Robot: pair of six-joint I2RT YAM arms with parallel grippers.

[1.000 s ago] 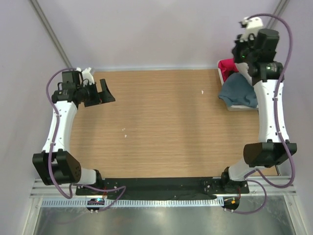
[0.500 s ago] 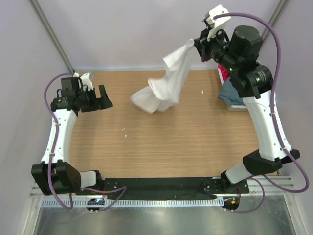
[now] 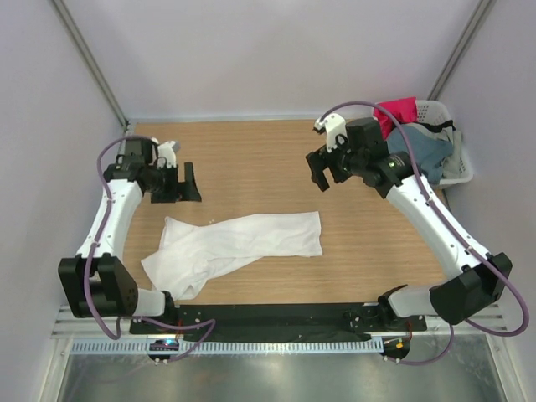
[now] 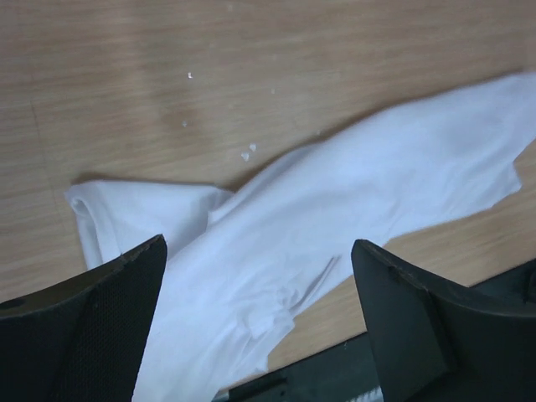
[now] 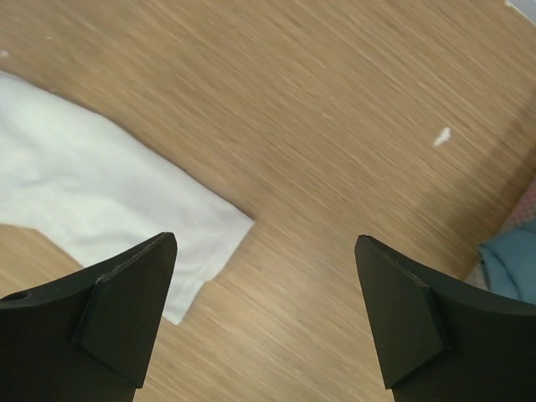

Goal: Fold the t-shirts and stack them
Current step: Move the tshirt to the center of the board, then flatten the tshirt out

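The white t-shirt's bunched end (image 3: 180,283) is next to the front edge, so the robot's left gripper should drag the t-shirt by its far corner (image 3: 172,224) to the middle before the folding starts.
A white t-shirt (image 3: 234,243) lies crumpled in a long strip across the near middle of the table, its left end bunched near the front edge. The left wrist view has it (image 4: 335,209) below the fingers; the right wrist view catches its right end (image 5: 100,184). My left gripper (image 3: 189,182) hangs open above the table just beyond the shirt's left part, holding nothing. My right gripper (image 3: 318,172) is open and empty too, above bare wood beyond the shirt's right end. A slate blue t-shirt (image 3: 423,155) and a red-pink one (image 3: 398,113) sit heaped in the basket.
The white slotted basket (image 3: 459,163) stands at the table's far right corner, behind my right arm. Small white specks (image 4: 248,152) dot the wood near the shirt. A black rail (image 3: 276,316) runs along the table's front edge by the arm bases.
My right gripper carried the white t-shirt out of the basket, swung it left over the table and let it go; it now lies crumpled. The left gripper shifted slightly nearer.
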